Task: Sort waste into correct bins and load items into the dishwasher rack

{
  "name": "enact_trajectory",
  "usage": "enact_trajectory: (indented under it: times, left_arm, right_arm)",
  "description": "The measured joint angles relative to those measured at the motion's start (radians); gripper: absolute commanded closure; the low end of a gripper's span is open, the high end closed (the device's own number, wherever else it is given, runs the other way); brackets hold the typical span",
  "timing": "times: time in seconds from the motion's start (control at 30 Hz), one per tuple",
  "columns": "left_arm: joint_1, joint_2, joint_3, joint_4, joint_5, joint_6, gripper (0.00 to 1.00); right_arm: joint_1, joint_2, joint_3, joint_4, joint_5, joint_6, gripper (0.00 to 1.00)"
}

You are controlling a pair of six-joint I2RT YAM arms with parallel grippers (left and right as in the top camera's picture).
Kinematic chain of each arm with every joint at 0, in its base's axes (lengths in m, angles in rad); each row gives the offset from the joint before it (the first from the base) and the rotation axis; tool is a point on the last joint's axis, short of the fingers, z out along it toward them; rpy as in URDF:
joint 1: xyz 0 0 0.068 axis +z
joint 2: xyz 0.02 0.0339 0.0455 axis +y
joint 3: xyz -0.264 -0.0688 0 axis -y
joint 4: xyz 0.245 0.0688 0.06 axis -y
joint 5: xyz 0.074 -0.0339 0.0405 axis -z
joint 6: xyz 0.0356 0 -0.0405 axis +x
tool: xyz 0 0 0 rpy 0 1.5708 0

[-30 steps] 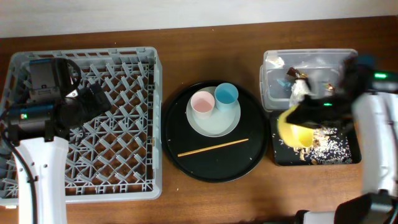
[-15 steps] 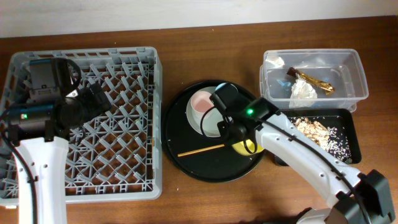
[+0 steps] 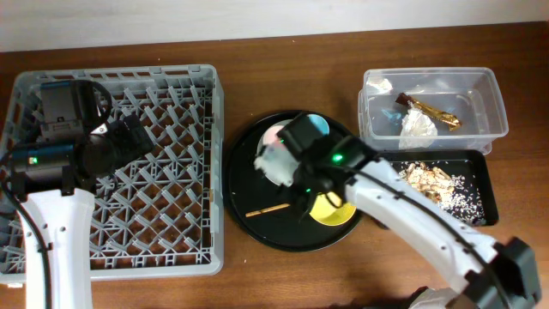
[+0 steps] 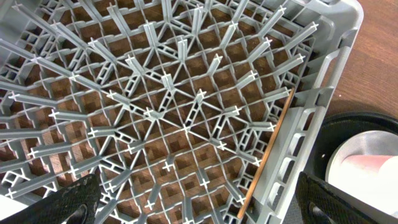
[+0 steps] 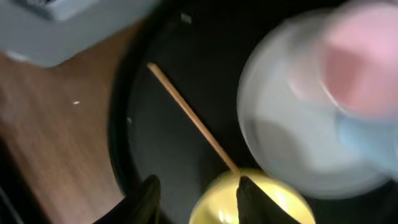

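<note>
The chopstick on the round tray (image 3: 270, 209) is clear of the plate, so my open right gripper should go on moving toward the chopstick (image 3: 257, 212) until its fingers are on both sides of it.
The grey dishwasher rack (image 3: 171, 215) fills the left. My left gripper (image 3: 141, 137) hangs open and empty over it (image 4: 199, 205); one chopstick (image 4: 267, 155) lies along the rack's right wall. The yellow bowl (image 3: 333, 210) sits on the round black tray. My right gripper (image 5: 199, 193) is open, one finger outside the bowl (image 5: 249, 202) and one over its rim. The plate (image 5: 292, 137) carries the pink cup (image 5: 354, 62) and blue cup (image 5: 367, 140). A second chopstick (image 5: 193, 121) lies on the tray. The wrapper (image 3: 433, 112) and napkin (image 3: 418, 127) lie in the clear tub (image 3: 369, 112).
The round black tray (image 3: 244, 184) stands between the rack and the bins. The shallow black tray (image 3: 489, 193) right of it holds food scraps (image 3: 425, 178) and white crumbs. My right arm crosses from the bottom right over the round tray.
My right arm carried the yellow bowl from over the black bin left to the round tray, where it now rests, and the jaws have opened. The left arm has not moved.
</note>
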Motion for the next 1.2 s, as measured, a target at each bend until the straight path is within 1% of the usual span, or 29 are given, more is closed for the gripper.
enact_trajectory:
  times: [0.03,0.2,0.4,0.43,0.5,0.63,0.73,0.8,0.93,1.07,1.17,1.2]
  left_arm:
    - [0.000,0.000,0.000,0.000,0.000,0.000,0.01]
    - [0.000,0.000,0.000,0.000,0.000,0.000,0.01]
    - [0.000,0.000,0.000,0.000,0.000,0.000,0.01]
    - [0.000,0.000,0.000,0.000,0.000,0.000,0.01]
    - [0.000,0.000,0.000,0.000,0.000,0.000,0.01]
    - [0.000,0.000,0.000,0.000,0.000,0.000,0.01]
    - [0.000,0.000,0.000,0.000,0.000,0.000,0.01]
    - [0.000,0.000,0.000,0.000,0.000,0.000,0.01]
    - [0.000,0.000,0.000,0.000,0.000,0.000,0.01]
    - [0.000,0.000,0.000,0.000,0.000,0.000,0.01]
    - [0.000,0.000,0.000,0.000,0.000,0.000,0.01]
    - [0.000,0.000,0.000,0.000,0.000,0.000,0.01]
  right_arm:
    - [0.027,0.027,-0.001,0.026,-0.009,-0.036,0.61]
    - [0.108,0.191,-0.004,0.105,-0.025,-0.217,0.58]
    - [0.115,0.323,-0.005,0.150,0.029,-0.294,0.60]
    - [0.115,0.336,-0.005,0.161,0.032,-0.299,0.61]
    - [0.115,0.359,-0.005,0.192,0.039,-0.307,0.78]
    - [0.115,0.389,-0.005,0.206,0.044,-0.312,0.76]
    - [0.115,0.407,-0.005,0.206,0.043,-0.316,0.78]
    - [0.115,0.407,-0.005,0.204,0.044,-0.316,0.96]
    - [0.115,0.407,-0.001,0.171,0.045,-0.320,0.96]
    - [0.115,0.406,0.021,0.097,0.039,-0.319,0.96]
    - [0.115,0.374,0.127,0.068,0.009,-0.313,0.96]
    - [0.115,0.348,0.169,0.068,0.005,-0.284,0.96]
